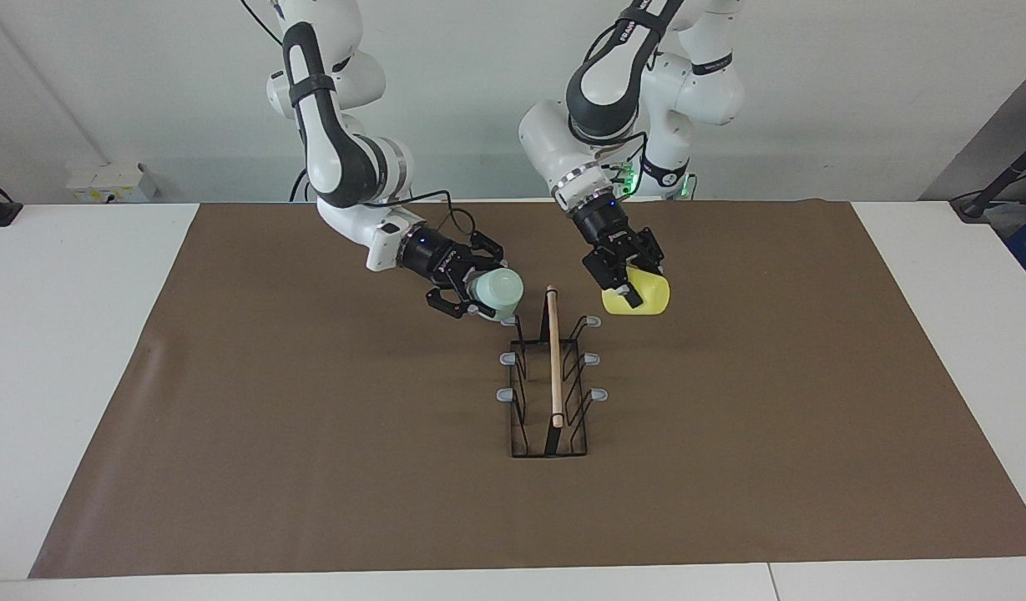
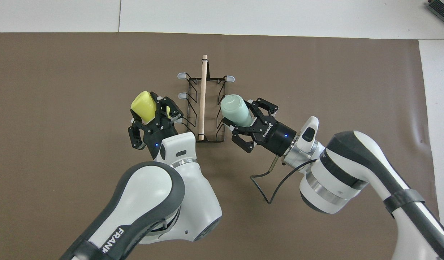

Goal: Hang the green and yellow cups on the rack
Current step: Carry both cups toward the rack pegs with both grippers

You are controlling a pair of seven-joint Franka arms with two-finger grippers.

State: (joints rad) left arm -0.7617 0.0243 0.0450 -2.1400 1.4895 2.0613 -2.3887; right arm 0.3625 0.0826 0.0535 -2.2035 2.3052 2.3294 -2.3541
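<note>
The yellow cup's open end points at the rack's free near peg (image 1: 592, 321), so the robot's left gripper should go on moving the cup inward until the peg is inside, and then let go.
The black wire rack (image 1: 519, 417) with its wooden dowel handle (image 2: 203, 97) stands mid-table, grey-tipped prongs pointing out to both sides. The pale green cup (image 1: 497, 290) is tipped on its side in the air, with my right gripper (image 1: 477, 294) shut on its rim end. It hangs just over the rack's prong nearest the robots, at the right arm's side. The yellow cup (image 1: 642, 294), also tilted, is beside the rack at the left arm's side, with my left gripper (image 1: 629, 282) shut on it. In the overhead view the green cup (image 2: 236, 109) and yellow cup (image 2: 144, 103) flank the rack.
A brown mat (image 1: 312, 467) covers most of the white table (image 1: 78, 351). A small white box (image 1: 110, 182) lies at the table's edge toward the right arm's end. A black cable (image 2: 265, 187) loops down from the right wrist.
</note>
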